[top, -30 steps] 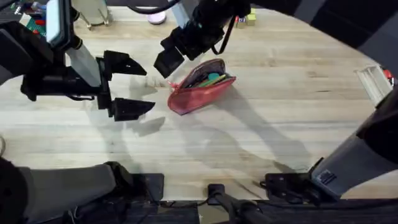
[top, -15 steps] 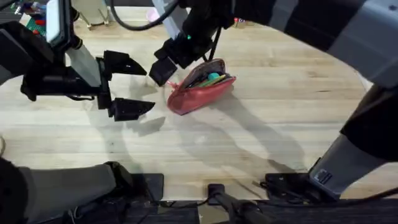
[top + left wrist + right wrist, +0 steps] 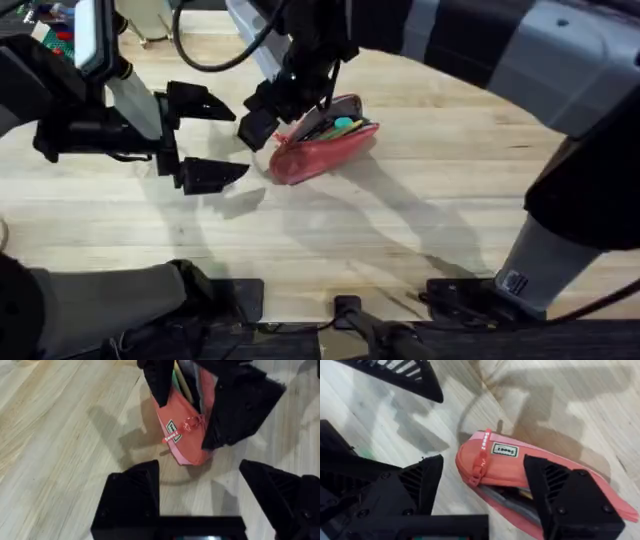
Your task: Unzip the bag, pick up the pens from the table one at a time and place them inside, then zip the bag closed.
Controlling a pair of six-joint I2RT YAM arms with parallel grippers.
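Note:
The bag's opening (image 3: 338, 126) gapes beyond the red zipper pull (image 3: 480, 462), so the zipper pull should slide to the bag's far end and hide the pens when I drag it.
The coral-pink bag (image 3: 325, 150) lies on the table (image 3: 420, 220) with its zipper open. Pens show inside it, a green one (image 3: 343, 125) among them. My right gripper (image 3: 266, 116) is open and straddles the bag's left end. In the right wrist view the bag (image 3: 510, 467) sits between its fingers, with the red zipper pull (image 3: 480, 465) at that end. My left gripper (image 3: 212, 138) is open a little left of the bag, holding nothing. The left wrist view has the bag (image 3: 182, 435) just beyond the left gripper (image 3: 197, 467).
Small clutter (image 3: 50, 35) sits at the table's far left corner, behind the left arm. The right arm's large grey body (image 3: 520, 60) crosses over the table's right side. Bare wood (image 3: 330, 250) lies in front of the bag.
The right gripper has moved left and nearer along the bag to its left end, and the right arm now looms larger. The left arm and the bag have stayed still.

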